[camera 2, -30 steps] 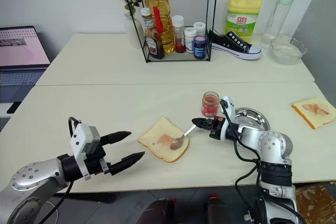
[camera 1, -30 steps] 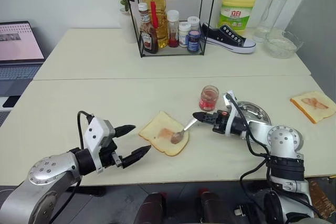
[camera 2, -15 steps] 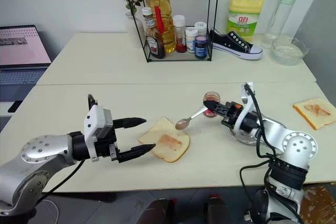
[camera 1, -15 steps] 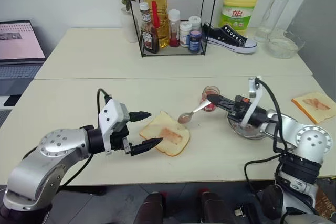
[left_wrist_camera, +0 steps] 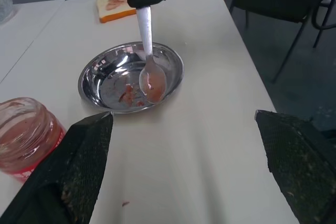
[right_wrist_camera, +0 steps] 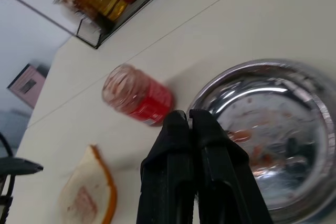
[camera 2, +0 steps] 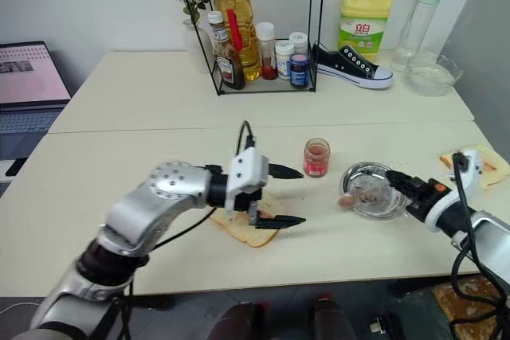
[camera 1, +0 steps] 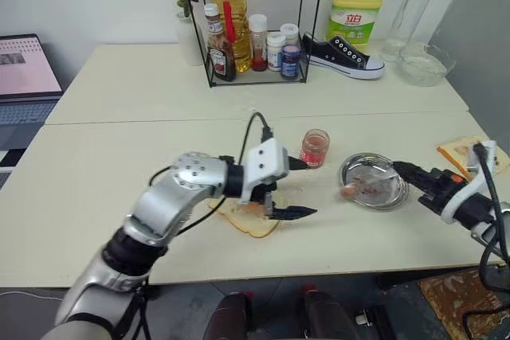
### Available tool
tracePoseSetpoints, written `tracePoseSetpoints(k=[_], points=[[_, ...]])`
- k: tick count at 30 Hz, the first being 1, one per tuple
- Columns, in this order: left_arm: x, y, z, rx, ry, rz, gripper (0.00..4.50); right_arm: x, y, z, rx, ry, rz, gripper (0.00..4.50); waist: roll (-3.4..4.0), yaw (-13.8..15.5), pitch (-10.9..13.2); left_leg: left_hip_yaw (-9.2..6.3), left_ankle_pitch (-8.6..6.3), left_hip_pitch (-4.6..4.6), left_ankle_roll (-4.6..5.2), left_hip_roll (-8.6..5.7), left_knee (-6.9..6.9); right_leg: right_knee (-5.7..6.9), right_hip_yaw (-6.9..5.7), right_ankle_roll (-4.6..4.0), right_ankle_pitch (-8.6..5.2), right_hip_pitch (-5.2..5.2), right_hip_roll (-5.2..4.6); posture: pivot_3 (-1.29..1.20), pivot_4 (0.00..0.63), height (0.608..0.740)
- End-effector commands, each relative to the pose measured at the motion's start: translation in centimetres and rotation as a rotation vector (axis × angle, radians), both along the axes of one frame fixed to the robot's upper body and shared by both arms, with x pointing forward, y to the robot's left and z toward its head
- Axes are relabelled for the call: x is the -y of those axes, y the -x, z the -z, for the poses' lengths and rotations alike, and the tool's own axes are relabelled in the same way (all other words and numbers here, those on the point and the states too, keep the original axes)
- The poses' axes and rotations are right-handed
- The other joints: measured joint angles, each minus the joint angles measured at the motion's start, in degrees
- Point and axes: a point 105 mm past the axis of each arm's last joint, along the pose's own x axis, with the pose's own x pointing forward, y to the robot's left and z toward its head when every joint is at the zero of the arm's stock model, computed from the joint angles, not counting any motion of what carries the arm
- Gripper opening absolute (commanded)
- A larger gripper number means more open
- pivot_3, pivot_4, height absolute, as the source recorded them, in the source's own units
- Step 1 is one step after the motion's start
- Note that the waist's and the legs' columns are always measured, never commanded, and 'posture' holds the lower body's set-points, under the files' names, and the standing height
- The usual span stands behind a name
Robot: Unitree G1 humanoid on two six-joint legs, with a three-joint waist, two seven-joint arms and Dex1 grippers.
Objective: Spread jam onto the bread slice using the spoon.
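Observation:
The spoon's bowl (camera 1: pixel 351 189) is hanging over the steel dish (camera 1: pixel 384 187), so I should keep lowering the spoon with my right gripper until it rests in the steel dish, and then let it go.
The bread slice (camera 1: pixel 250 226) lies near the table's front, smeared pink and partly covered by my left gripper (camera 1: pixel 307 189). That gripper is open, one finger above the slice and one past its right edge, with nothing between them. The jam jar (camera 1: pixel 315 147) stands just behind, uncapped. My right gripper (camera 1: pixel 401 170) is shut on the spoon (left_wrist_camera: pixel 152 77). The spoon's jam-smeared bowl hangs over the left part of a steel dish (camera 1: pixel 382 166). In the right wrist view the black fingers (right_wrist_camera: pixel 186 121) are pressed together and hide the spoon.
Another slice of bread (camera 1: pixel 458 153) lies at the right table edge. A wire rack of bottles (camera 1: pixel 251 29), a shoe (camera 1: pixel 344 57), a yellow detergent bottle (camera 1: pixel 356 9) and a glass bowl (camera 1: pixel 421 68) line the back. A laptop (camera 1: pixel 24 77) sits at the far left.
My left gripper swung to the right, from beside the bread to over it. My right gripper carried the spoon off the bread and right, to above the steel dish.

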Motion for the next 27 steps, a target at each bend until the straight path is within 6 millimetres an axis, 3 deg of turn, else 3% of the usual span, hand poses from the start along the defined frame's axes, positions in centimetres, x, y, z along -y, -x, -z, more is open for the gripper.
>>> tracePoseSetpoints(k=[1,6,16,20,27], points=[[1.9,-0.7,-0.7,0.115,-0.017,0.032,4.5,2.1,-0.7,-1.1,0.076,0.002,0.079,0.04,-0.03,0.1,0.0,-0.01,0.0,-0.01,0.0,0.0,0.0,0.0,0.0,0.0,0.0,0.0,0.0,0.0,0.15,0.74],[3.2,-1.6,-0.6,0.167,-0.01,0.035,4.5,3.9,-1.9,-0.1,0.068,0.023,0.115,0.04,-0.02,0.2,0.0,0.06,0.0,0.0,0.0,-0.04,0.02,-0.01,0.04,0.01,0.0,0.01,-0.03,0.0,0.15,0.74],[3.0,-1.4,-1.1,0.163,0.033,0.013,4.5,5.4,-3.2,2.2,0.02,0.041,0.127,0.04,0.0,0.2,0.0,0.02,0.0,0.01,0.0,-0.03,0.01,0.0,0.03,0.0,0.01,0.01,-0.04,0.0,0.15,0.74],[2.7,-1.3,-1.3,0.16,0.039,-0.008,4.5,5.7,-3.3,2.7,0.004,0.043,0.14,1.04,0.0,0.2,0.0,0.01,0.0,0.0,0.0,-0.03,0.03,0.01,0.04,0.0,0.01,0.02,-0.04,0.0,0.15,0.74],[2.6,-1.1,-2.0,0.131,0.074,-0.027,4.5,7.0,-3.4,3.2,-0.011,0.003,0.207,3.54,0.01,0.2,0.0,0.01,0.0,0.01,0.0,-0.03,0.03,0.02,0.03,0.0,0.01,0.02,-0.05,0.0,0.15,0.74]])
